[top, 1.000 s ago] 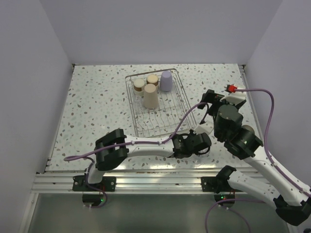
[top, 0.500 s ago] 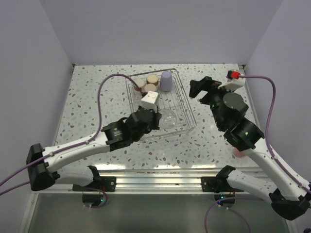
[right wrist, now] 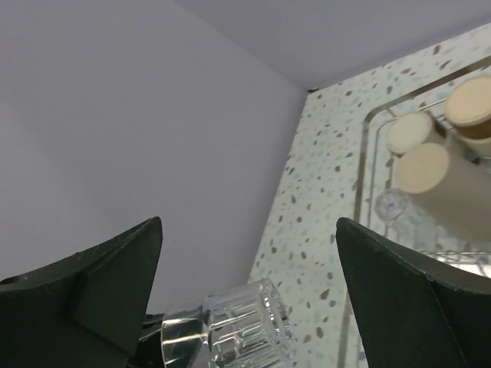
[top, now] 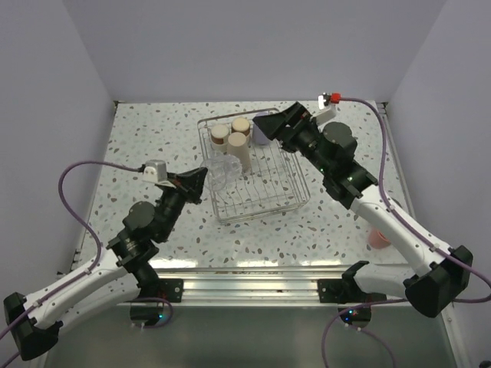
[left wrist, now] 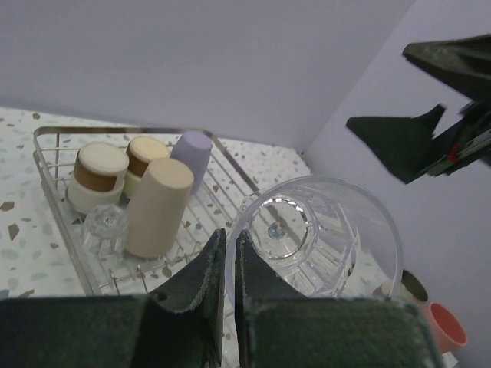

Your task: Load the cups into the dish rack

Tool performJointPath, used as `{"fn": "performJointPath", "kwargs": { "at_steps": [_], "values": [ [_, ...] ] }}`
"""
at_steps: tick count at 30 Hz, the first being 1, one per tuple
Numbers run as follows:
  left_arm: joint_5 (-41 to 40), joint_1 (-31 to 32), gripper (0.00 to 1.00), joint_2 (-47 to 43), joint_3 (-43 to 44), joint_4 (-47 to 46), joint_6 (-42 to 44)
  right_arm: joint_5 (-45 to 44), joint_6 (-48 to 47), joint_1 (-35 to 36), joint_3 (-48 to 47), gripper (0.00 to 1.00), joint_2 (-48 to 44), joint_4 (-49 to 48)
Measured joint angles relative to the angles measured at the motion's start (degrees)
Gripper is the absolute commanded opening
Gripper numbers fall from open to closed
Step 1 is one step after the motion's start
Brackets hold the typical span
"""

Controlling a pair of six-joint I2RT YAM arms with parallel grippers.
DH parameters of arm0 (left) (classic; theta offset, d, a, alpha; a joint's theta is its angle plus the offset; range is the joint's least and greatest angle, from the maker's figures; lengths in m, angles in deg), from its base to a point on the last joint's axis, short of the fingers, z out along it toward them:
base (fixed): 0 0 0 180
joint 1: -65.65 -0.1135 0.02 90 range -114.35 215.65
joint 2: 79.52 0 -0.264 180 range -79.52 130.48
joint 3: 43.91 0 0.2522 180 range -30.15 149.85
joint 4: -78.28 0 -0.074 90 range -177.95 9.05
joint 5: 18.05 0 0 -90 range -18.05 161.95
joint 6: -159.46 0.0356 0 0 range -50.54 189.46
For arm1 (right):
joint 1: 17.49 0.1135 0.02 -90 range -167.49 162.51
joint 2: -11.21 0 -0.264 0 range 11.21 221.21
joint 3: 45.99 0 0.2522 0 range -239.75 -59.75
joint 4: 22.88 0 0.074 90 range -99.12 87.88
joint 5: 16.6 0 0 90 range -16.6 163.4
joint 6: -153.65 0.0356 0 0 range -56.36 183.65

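I keep moving my right gripper toward the cup's base and close it around that base (top: 233, 165), because my left gripper holds the clear glass cup's rim (top: 210, 175) and the cup's base is free.
My left gripper (top: 204, 179) is shut on the rim of a clear glass cup (top: 222, 172), held tipped on its side just above the left part of the wire dish rack (top: 295, 180). The left wrist view shows its fingers (left wrist: 207, 264) pinching the glass wall (left wrist: 337, 238). In the rack stand two cream cups with brown bands (top: 220, 135), a beige tumbler (top: 238, 151), a lavender cup (top: 261, 130) and a small clear glass (left wrist: 105, 226). My right gripper (top: 275, 126) is open and empty above the rack's back right. A salmon-pink cup (top: 377, 238) sits on the table at the right.
Another tan-rimmed cup (left wrist: 414, 287) shows beside the salmon-pink cup (left wrist: 445, 326) in the left wrist view. The speckled table (top: 138, 146) is walled at the back and on both sides. The right arm stretches over the table's right side.
My left arm has swung from the table's right to the left, bringing the clear glass over the rack's left part. My right gripper has moved left and back, over the rack's rear.
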Motion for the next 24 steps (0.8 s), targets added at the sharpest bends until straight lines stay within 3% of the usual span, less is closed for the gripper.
{"fn": "performJointPath", "kwargs": {
  "at_steps": [4, 12, 24],
  "values": [
    [0.3, -0.1, 0.0, -6.1, -7.7, -9.9, 0.0, 5.9, 8.9, 0.0, 5.1, 0.98, 2.4, -9.8],
    [0.1, -0.1, 0.0, -7.5, -10.5, -21.8, 0.2, 13.8, 22.9, 0.7, 9.9, 0.98, 9.4, -24.8],
    [0.1, -0.1, 0.0, -3.3, -13.6, -33.4, 0.4, 15.3, 27.3, 7.2, 11.3, 0.98, 9.0, -32.3]
  ]
}}
